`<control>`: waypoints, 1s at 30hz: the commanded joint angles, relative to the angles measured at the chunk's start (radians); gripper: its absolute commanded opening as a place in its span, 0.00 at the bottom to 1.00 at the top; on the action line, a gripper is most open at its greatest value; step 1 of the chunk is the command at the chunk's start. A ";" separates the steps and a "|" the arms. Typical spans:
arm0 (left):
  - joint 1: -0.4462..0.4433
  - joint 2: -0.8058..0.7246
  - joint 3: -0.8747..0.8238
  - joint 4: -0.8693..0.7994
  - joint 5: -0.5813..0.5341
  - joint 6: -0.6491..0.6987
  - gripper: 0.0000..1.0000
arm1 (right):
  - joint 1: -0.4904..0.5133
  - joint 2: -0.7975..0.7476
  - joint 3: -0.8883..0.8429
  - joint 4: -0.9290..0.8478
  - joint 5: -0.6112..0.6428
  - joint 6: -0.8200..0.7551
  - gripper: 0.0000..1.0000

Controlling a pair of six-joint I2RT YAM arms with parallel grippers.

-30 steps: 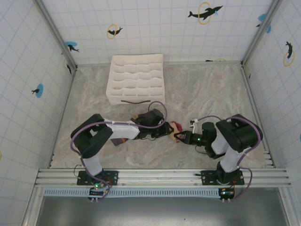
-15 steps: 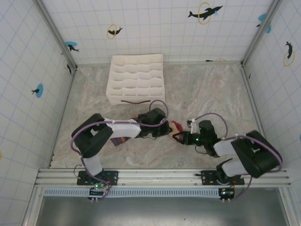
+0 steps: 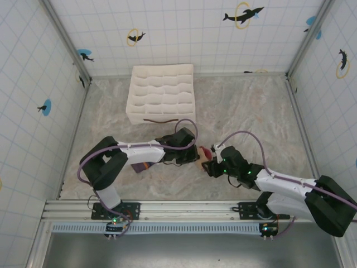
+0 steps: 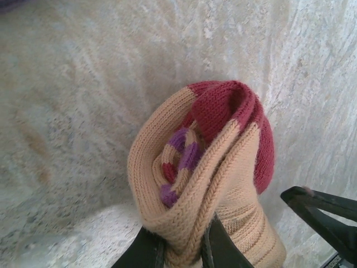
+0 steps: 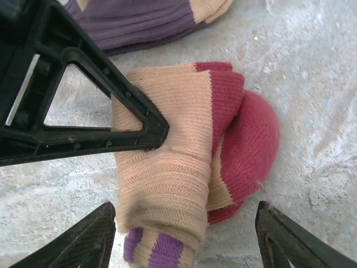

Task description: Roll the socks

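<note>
The striped cuff sticks out of the beige roll. My right gripper should pinch the roll's cuff end before my left gripper takes the roll to the box.
The beige sock is rolled into a bundle, with its dark red toe wrapped outside and its purple-beige striped cuff poking from the end. My left gripper is shut on a fold of this roll; its finger lies across the roll in the right wrist view. My right gripper is open, its fingers on either side of the roll. In the top view the beige sock sits between the left gripper and the right gripper. The purple sock lies flat to the left; the left arm covers part of the purple sock.
The white gridded organiser box stands at the back left of the marbled table. Tiled walls close in the sides and back. The metal rail with both arm bases runs along the near edge.
The right arm has stretched out low to the right while its open gripper edged closer around the roll. The left gripper kept its hold on the beige sock.
</note>
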 commanded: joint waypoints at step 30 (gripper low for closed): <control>0.006 -0.144 -0.196 0.165 0.020 0.002 0.70 | -0.223 0.350 -0.131 0.455 -0.477 0.191 0.13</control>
